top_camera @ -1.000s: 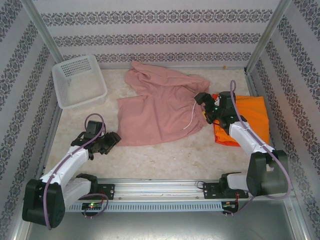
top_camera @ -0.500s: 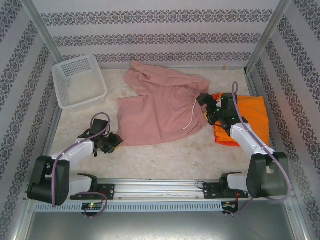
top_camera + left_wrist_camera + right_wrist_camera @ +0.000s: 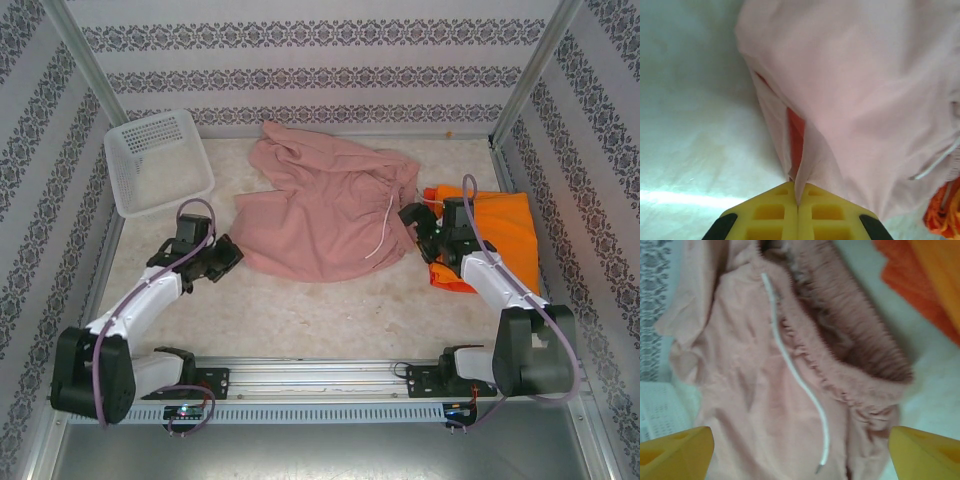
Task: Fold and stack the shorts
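The waistband gapes limply (image 3: 842, 346). The waistband's near end (image 3: 887, 386) should bunch up and sag from my right gripper when I lift, while its far end comes up off the table after it.
The dusty pink shorts (image 3: 320, 205) lie spread across the middle of the table, white drawstring (image 3: 795, 375) loose below the gathered waistband. My left gripper (image 3: 228, 256) is shut on their near-left corner; in the left wrist view the yellow fingertips (image 3: 799, 195) pinch a fold of pink cloth (image 3: 865, 90), with a red-orange strip (image 3: 796, 135) showing inside the fold. My right gripper (image 3: 413, 223) hovers open over the waistband end, its fingers (image 3: 675, 452) wide apart with nothing between them. The bright orange shorts (image 3: 505, 235) lie folded at the right, a red-orange edge (image 3: 452, 278) beneath them.
A white mesh basket (image 3: 155, 160) stands at the far left corner. Patterned walls and metal posts enclose the table on three sides. Bare tabletop (image 3: 330, 310) runs between the shorts and the arm bases.
My left gripper closed on the pink shorts' near-left corner and drew slightly away from the bases. The right gripper slid a little nearer and rightward along the waistband, staying open.
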Controlling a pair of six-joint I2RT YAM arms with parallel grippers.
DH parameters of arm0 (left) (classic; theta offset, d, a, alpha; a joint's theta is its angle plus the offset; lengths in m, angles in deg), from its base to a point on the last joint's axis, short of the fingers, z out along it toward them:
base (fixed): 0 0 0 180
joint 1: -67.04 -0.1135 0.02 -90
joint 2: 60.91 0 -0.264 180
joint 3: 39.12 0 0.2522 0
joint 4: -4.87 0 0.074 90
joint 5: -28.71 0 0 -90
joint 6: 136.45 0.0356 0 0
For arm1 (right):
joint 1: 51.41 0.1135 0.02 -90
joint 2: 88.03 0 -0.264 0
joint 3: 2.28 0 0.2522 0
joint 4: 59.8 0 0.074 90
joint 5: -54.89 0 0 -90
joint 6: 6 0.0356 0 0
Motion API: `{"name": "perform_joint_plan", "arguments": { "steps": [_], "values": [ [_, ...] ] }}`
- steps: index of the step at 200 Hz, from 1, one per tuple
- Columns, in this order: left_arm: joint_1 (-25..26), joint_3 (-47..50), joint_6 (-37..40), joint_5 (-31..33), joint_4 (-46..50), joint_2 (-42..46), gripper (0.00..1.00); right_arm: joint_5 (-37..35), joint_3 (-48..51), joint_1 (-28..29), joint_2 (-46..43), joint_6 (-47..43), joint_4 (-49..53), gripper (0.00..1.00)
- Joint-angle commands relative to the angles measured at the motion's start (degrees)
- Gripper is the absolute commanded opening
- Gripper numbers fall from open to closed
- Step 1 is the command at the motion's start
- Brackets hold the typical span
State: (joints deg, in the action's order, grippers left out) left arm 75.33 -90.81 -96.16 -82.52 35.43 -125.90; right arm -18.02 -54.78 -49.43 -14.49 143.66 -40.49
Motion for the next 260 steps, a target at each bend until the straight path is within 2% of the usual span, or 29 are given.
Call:
{"name": "perform_joint_plan", "arguments": {
  "steps": [1,34,62,83,164,189,220,247,260],
  "values": [
    [0.67,-1.65,2.66,3.72,3.49,2.70,0.00,-4.74,1.30,-0.40,0.29,-1.62,2.27,0.83],
    [0.67,-1.93,3.25,3.42,3.09,1.76,0.00,-3.78,0.72,-0.40,4.38,-0.82,-0.14,0.66],
    [0.67,-1.55,2.87,2.17,1.46,0.19,0.00,-3.72,-1.42,-0.18,8.31,-1.55,-0.58,0.56],
    [0.67,-1.09,2.60,1.94,0.33,-0.19,0.00,-4.07,-2.93,0.03,10.84,-1.83,-0.68,0.52],
    [0.67,0.13,3.03,2.06,-0.89,-0.89,0.00,-4.64,-6.35,1.65,17.43,-2.79,0.09,0.50],
    [0.66,0.88,2.94,1.85,-1.30,-0.91,0.00,-5.14,-6.43,2.35,17.10,-3.70,1.78,0.55],
    [0.67,1.82,2.41,1.90,-2.40,-0.83,0.00,-5.76,-6.43,2.81,17.31,-4.81,3.10,0.57],
    [0.67,1.66,2.60,1.67,-2.64,-1.23,0.00,-5.66,-7.63,3.12,19.16,-5.61,3.47,0.51],
    [0.66,1.61,2.69,1.69,-2.65,-1.32,0.00,-5.74,-8.55,3.12,20.57,-6.25,3.90,0.44]
  ]
}}
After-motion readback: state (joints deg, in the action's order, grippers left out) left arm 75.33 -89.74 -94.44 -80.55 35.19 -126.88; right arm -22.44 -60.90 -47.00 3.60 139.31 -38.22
